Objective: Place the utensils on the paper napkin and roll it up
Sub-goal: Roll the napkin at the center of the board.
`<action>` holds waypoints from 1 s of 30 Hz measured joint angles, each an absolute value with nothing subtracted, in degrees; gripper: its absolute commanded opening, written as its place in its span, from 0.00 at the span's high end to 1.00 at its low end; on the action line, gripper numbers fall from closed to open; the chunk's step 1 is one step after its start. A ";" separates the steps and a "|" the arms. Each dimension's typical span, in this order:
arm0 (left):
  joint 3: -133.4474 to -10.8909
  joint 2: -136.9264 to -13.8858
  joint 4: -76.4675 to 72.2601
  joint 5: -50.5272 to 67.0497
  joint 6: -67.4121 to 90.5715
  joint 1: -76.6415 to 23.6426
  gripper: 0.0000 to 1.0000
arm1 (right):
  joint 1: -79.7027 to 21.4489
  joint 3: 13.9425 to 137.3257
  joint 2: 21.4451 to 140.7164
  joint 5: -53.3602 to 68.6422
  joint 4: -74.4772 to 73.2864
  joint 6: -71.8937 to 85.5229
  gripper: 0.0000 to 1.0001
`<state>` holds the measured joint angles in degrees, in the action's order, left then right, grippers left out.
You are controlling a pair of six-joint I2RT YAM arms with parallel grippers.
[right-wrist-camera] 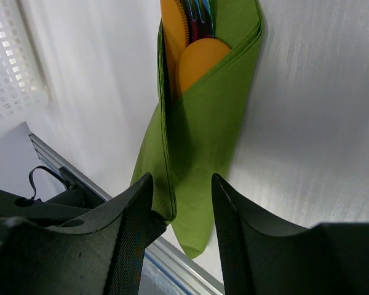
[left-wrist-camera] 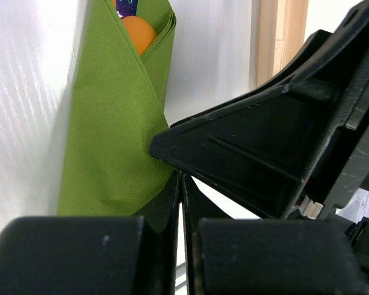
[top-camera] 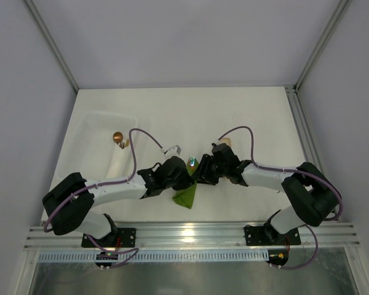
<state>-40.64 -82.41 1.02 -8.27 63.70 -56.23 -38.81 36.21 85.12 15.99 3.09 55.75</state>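
The napkin's folded edge (right-wrist-camera: 168, 195) is pinched in my left gripper. My right gripper should take hold of the folded edge before my left gripper goes to the napkin's loose lower end (right-wrist-camera: 193, 238).
The olive-green paper napkin (top-camera: 186, 196) lies near the table's front edge, folded lengthwise around the utensils. In the right wrist view the napkin (right-wrist-camera: 203, 123) wraps an orange utensil (right-wrist-camera: 194, 58) and a shiny iridescent fork (right-wrist-camera: 197, 15), whose ends stick out of the open top. The left wrist view shows the napkin (left-wrist-camera: 111, 135) with the orange tip (left-wrist-camera: 138, 32). My left gripper (top-camera: 183, 175) (left-wrist-camera: 181, 178) is shut, pinching the napkin's folded edge. My right gripper (top-camera: 203, 172) (right-wrist-camera: 181, 184) is open, with one finger on each side of the napkin's lower part.
A white plastic basket with holes (top-camera: 92, 132) stands at the left with a brown round-ended piece (top-camera: 118, 137) in it. A wooden piece (top-camera: 224, 142) lies behind the right gripper. A metal rail (top-camera: 190, 233) runs along the near edge.
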 measured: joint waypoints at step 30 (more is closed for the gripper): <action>-41.89 -82.17 3.86 -12.95 58.87 -58.13 0.94 | -38.61 36.95 89.12 22.50 10.96 61.01 0.71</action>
